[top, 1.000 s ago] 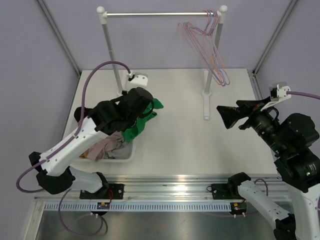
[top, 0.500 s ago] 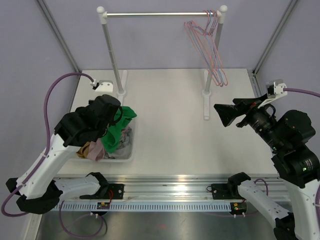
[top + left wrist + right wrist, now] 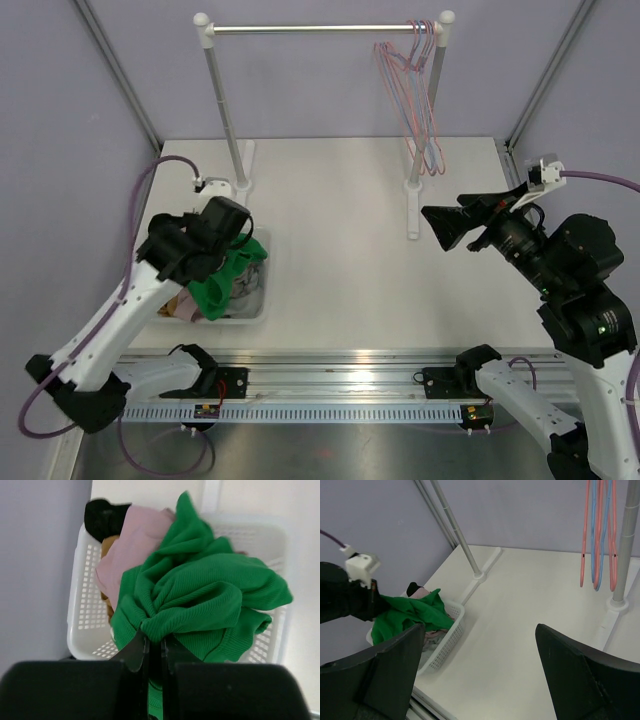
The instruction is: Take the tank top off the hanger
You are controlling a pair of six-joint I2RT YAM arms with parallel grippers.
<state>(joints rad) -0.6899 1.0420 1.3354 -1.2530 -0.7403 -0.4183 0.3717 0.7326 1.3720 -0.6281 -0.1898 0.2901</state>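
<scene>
The green tank top's folds [image 3: 200, 597] hang inside the white basket's rim [image 3: 262, 290], so I keep lowering my left gripper until the cloth lies in the basket, then release.
The green tank top [image 3: 228, 278] hangs bunched from my left gripper [image 3: 212, 268], which is shut on a fold of it [image 3: 200, 595] right above the white basket [image 3: 256, 314]. In the left wrist view the jaws [image 3: 155, 641] pinch the ribbed cloth tightly. The pink and blue hangers [image 3: 418, 90] hang bare at the right end of the rail. My right gripper [image 3: 466, 222] hovers at the right, wide open and holding nothing [image 3: 480, 630]; its view shows the tank top [image 3: 405, 612] over the basket [image 3: 451, 632] and the hangers [image 3: 598, 535].
The basket [image 3: 82, 605] holds pink, black and tan clothes [image 3: 132, 535]. The clothes rack's rail [image 3: 320, 28] spans the back on two posts, left [image 3: 226, 110] and right [image 3: 415, 180], with feet on the table.
My left arm has carried the green tank top left and down over the basket. The hangers have swung back to hang nearly straight. The right gripper has shifted slightly.
</scene>
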